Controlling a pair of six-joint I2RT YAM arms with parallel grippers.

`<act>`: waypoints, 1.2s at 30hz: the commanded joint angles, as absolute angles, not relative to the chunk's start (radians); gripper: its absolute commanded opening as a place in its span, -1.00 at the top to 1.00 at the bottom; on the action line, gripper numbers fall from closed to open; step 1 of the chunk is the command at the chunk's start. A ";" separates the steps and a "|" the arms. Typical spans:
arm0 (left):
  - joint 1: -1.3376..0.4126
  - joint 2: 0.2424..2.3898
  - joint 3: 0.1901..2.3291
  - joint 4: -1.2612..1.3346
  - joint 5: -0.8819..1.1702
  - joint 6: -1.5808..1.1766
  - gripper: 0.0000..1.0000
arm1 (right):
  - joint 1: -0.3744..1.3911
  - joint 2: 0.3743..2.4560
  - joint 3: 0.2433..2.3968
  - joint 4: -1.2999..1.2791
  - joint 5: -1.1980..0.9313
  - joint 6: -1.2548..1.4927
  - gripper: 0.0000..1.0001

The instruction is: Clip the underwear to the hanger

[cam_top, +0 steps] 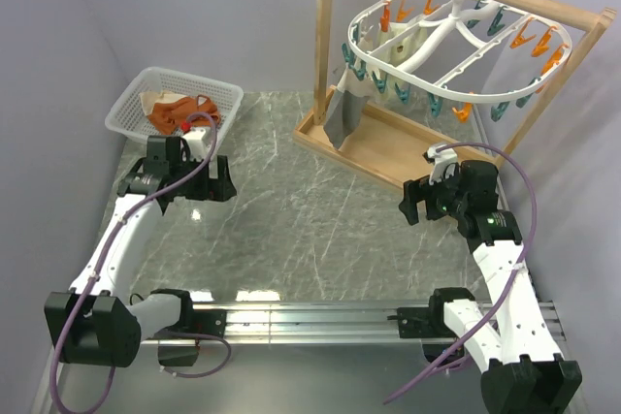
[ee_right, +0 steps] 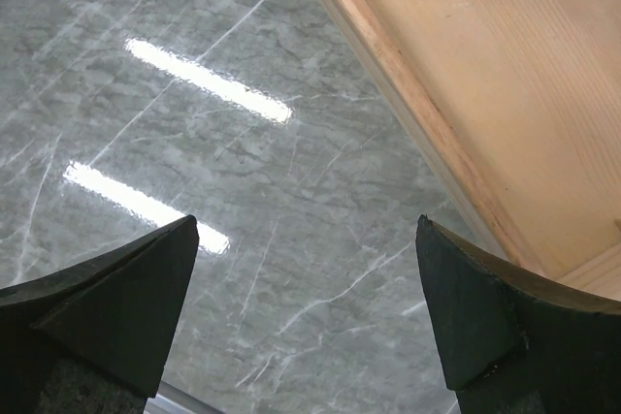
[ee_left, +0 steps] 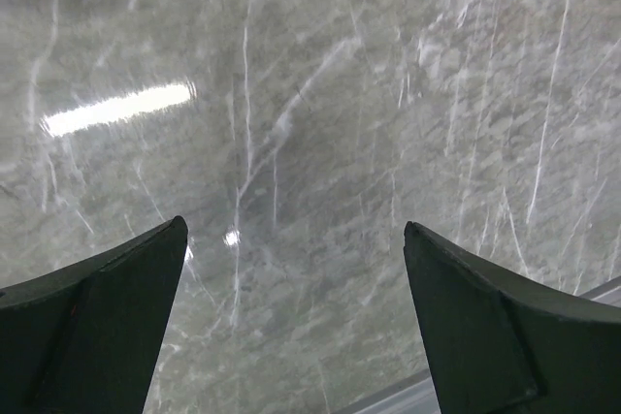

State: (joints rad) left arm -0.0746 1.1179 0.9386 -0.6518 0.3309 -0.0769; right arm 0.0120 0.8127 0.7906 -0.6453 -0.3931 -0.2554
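Observation:
The underwear (cam_top: 173,111) is uncovered in the basket, and my left gripper's fingers are open. I should go on reaching over the basket's rim until the fingers are on both sides of the underwear's fabric (cam_top: 200,111).
The rust-orange underwear (cam_top: 179,113) with a cream waistband lies crumpled in a white mesh basket (cam_top: 225,94) at the back left. The white oval hanger (cam_top: 456,46) hangs by its hook from the wooden rod at the back right, ringed with orange and teal clothespins. My left gripper (cam_top: 215,183) is open and empty just in front of the basket; its wrist view shows only bare marble between its jaws (ee_left: 293,225). My right gripper (cam_top: 415,203) is open and empty over the table, near the front edge of the wooden frame's base; nothing lies between its jaws (ee_right: 307,220).
A wooden frame (cam_top: 324,36) with a rod stands on a wooden base tray (cam_top: 388,147), whose edge shows in the right wrist view (ee_right: 505,65). A grey cloth (cam_top: 344,115) and a cream cloth (cam_top: 402,46) hang clipped to the hanger. A metal rail (cam_top: 310,317) runs along the near edge.

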 commanded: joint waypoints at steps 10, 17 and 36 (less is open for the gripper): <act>-0.038 1.405 1.475 -0.640 0.230 -0.095 -0.99 | 0.005 0.841 0.811 -0.653 -0.425 -0.264 -1.00; -0.002 1.854 1.951 -0.679 0.091 -0.144 -0.85 | 0.005 0.870 0.816 -0.647 -0.436 -0.261 -1.00; 0.103 2.348 2.163 -0.436 -0.138 -0.132 -0.60 | 0.005 0.905 0.815 -0.647 -0.411 -0.262 -1.00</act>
